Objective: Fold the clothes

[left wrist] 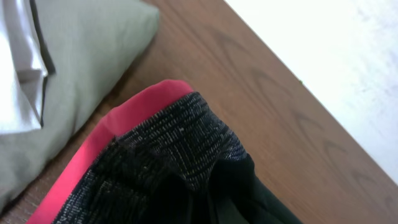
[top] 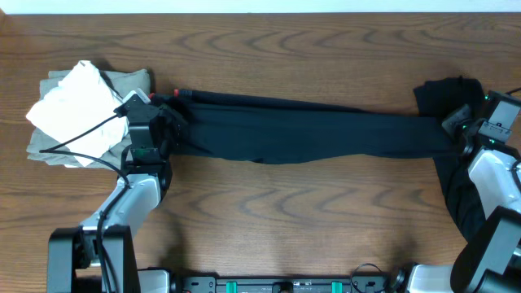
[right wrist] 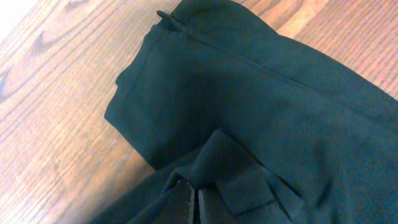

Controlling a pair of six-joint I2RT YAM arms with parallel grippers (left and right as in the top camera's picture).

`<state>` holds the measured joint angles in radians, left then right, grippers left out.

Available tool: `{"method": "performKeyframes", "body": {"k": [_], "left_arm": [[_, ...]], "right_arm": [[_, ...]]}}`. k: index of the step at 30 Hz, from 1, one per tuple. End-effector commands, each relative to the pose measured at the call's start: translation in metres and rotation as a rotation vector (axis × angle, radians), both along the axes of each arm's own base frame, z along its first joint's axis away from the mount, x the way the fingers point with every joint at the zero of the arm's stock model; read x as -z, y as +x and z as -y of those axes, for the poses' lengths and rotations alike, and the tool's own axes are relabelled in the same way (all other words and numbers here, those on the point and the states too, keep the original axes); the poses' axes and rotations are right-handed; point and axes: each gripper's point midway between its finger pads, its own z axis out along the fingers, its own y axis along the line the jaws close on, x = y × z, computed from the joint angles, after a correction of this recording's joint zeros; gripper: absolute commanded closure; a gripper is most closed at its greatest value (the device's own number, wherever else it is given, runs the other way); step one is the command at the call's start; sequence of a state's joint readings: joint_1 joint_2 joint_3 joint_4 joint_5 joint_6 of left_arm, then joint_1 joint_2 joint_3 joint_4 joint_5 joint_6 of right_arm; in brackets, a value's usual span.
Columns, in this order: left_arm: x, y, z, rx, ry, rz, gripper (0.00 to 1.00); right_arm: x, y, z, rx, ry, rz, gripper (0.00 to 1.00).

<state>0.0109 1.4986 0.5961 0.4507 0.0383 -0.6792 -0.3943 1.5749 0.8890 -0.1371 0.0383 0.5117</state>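
The pants' near edge (top: 346,155) waves toward the leg end (top: 438,137), so next my right gripper lifts the leg end and pulls it taut from the waist before laying it down.
Long black pants (top: 309,130) are stretched in a band across the table, left to right. My left gripper (top: 172,122) is shut on the waist end, where the coral-red lining (left wrist: 118,118) shows beside the dark knit cloth (left wrist: 174,155); that cloth hides its fingers in the left wrist view. At the far right my right gripper (top: 453,127) is shut on the leg end, and a fold of black cloth (right wrist: 249,93) is pinched between its fingertips (right wrist: 194,200). A second plain black piece (top: 456,195) lies bunched under the right arm.
A stack of folded clothes sits at the far left, a white piece (top: 73,106) on a grey-green one (top: 134,81), right beside the waistband. The grey-green piece (left wrist: 81,68) fills the left wrist view's upper left. The table's far edge (top: 260,15) runs just behind.
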Motion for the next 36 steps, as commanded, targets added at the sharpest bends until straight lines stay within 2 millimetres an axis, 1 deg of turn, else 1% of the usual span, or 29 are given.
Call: {"method": "performKeyframes", "body": {"k": [1, 3, 6, 8, 13, 17, 22, 24, 32, 36], "left_arm": [[-0.001, 0.007, -0.005, -0.012, 0.024, 0.006, 0.94], [0.000, 0.007, -0.005, -0.003, 0.039, 0.001, 0.94], [0.000, 0.007, -0.005, 0.001, 0.048, 0.001, 0.94], [0.000, 0.007, -0.005, 0.002, 0.048, 0.001, 0.94], [0.001, 0.007, -0.005, 0.002, 0.048, 0.000, 0.94], [0.001, 0.007, -0.005, 0.002, 0.048, 0.000, 0.94], [0.001, 0.007, -0.005, 0.010, 0.061, -0.001, 0.94], [0.001, 0.007, -0.005, 0.010, 0.060, -0.001, 0.94], [0.001, 0.007, -0.005, 0.009, 0.061, -0.001, 0.94], [0.000, 0.007, -0.006, 0.006, 0.063, -0.001, 0.94]], "right_arm": [[-0.006, 0.010, 0.007, 0.019, -0.023, 0.025, 0.99], [-0.009, 0.013, 0.005, 0.003, -0.038, 0.035, 0.99], [-0.021, 0.017, 0.004, -0.022, -0.059, 0.051, 0.99], [-0.031, 0.016, 0.003, -0.023, -0.059, 0.050, 0.99], [-0.056, 0.004, -0.001, -0.020, -0.048, 0.013, 0.99], [-0.066, -0.014, -0.006, -0.013, -0.040, -0.029, 0.99], [-0.067, -0.036, -0.013, -0.011, -0.019, -0.089, 0.99], [-0.066, -0.042, -0.012, 0.002, -0.027, -0.112, 0.99], [-0.066, -0.051, 0.002, 0.079, -0.080, -0.145, 0.99], [-0.064, -0.055, 0.002, 0.082, -0.079, -0.161, 0.99]]}}
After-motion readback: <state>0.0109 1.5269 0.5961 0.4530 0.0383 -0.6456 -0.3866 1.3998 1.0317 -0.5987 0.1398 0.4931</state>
